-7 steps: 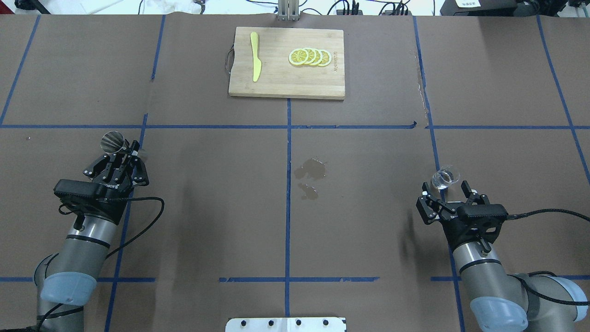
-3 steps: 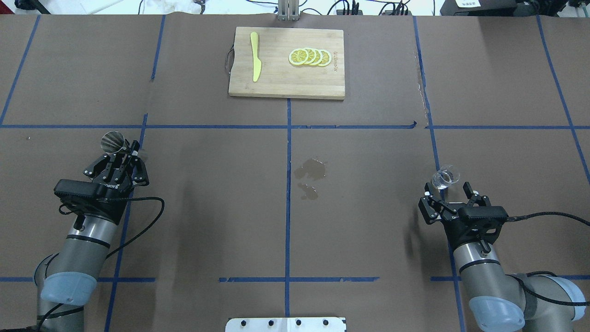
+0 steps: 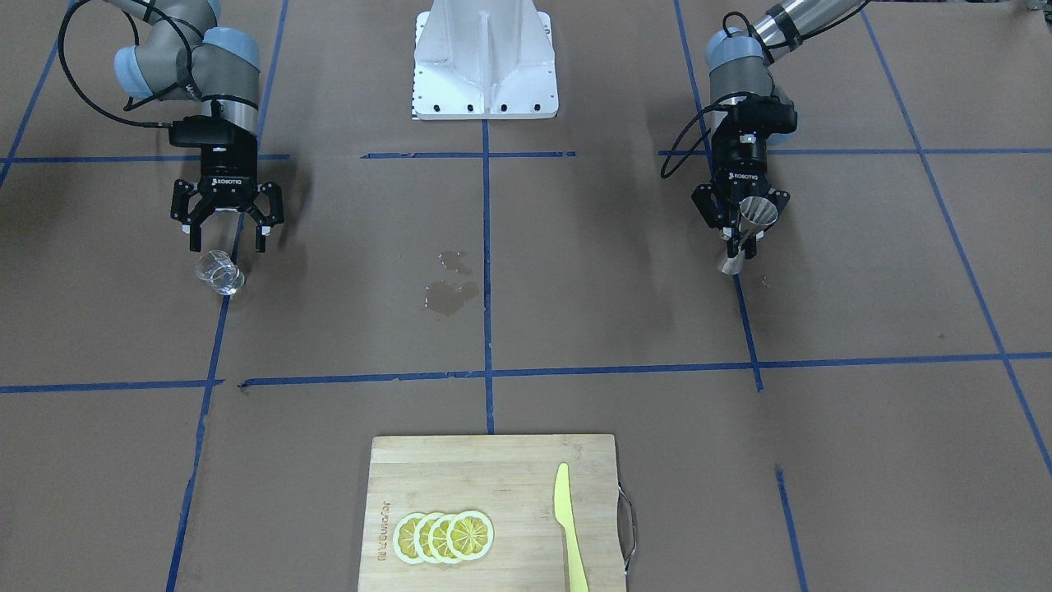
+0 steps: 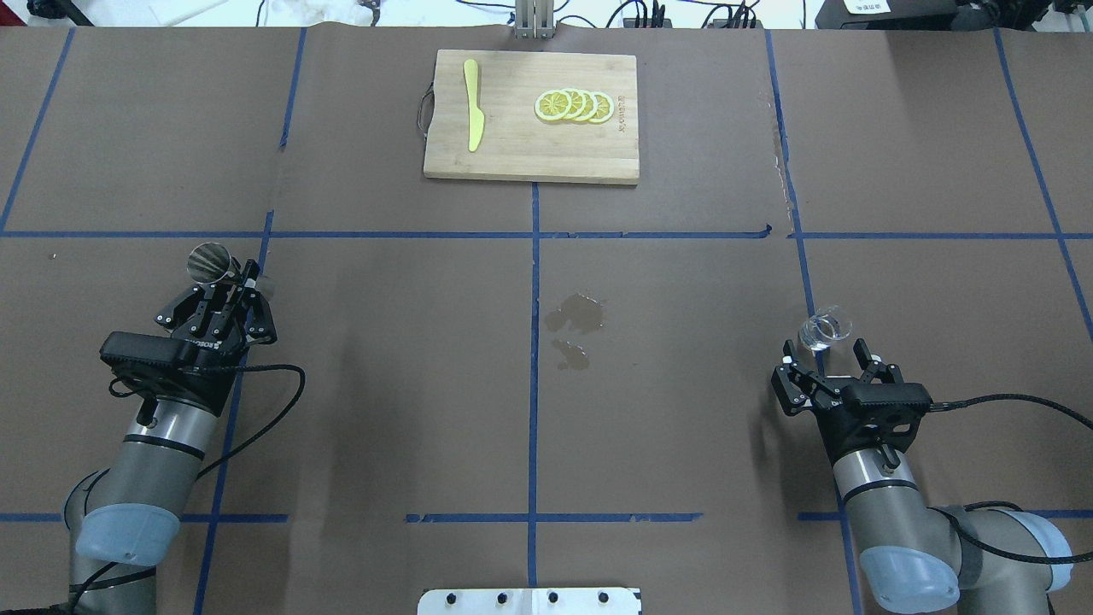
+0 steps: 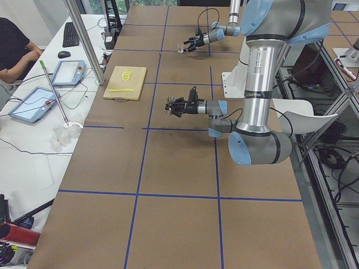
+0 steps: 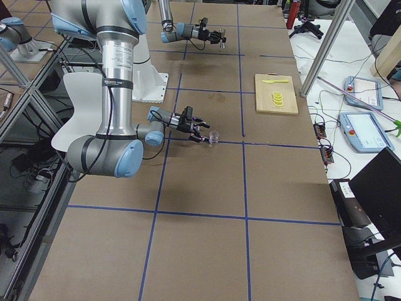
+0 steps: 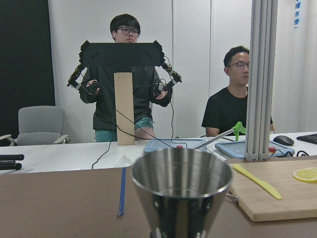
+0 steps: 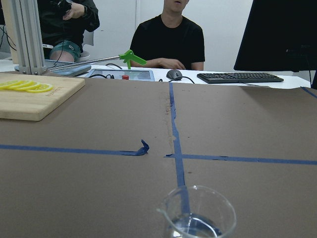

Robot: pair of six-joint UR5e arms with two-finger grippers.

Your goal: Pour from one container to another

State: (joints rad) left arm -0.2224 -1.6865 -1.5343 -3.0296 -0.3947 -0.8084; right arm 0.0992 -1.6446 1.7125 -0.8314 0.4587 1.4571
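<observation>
The clear glass cup [image 3: 219, 272] has a small spout. The cup's liquid should flow from there into the steel jigger when I tip the cup.
The clear glass cup [image 4: 825, 330] stands upright on the brown table at the right, with a little liquid in its bottom [image 8: 197, 214]. My right gripper [image 4: 822, 352] is open just behind the cup, its fingers apart from the glass [image 3: 219, 273]. At the left, my left gripper [image 4: 229, 289] is shut on the narrow waist of the steel jigger [image 4: 209, 263]. The jigger [image 3: 756, 214] leans in the front view, and its open upper cone [image 7: 181, 181] fills the left wrist view.
A wooden cutting board [image 4: 512, 154] lies at the far middle, with a yellow knife [image 4: 472, 102] and lemon slices [image 4: 574, 105] on it. Wet spots [image 4: 576, 313] mark the paper at the table's centre. Blue tape lines cross the surface. Operators sit beyond the far edge.
My right gripper has moved lower, close to the glass cup, staying open. The left arm and the jigger have not moved.
</observation>
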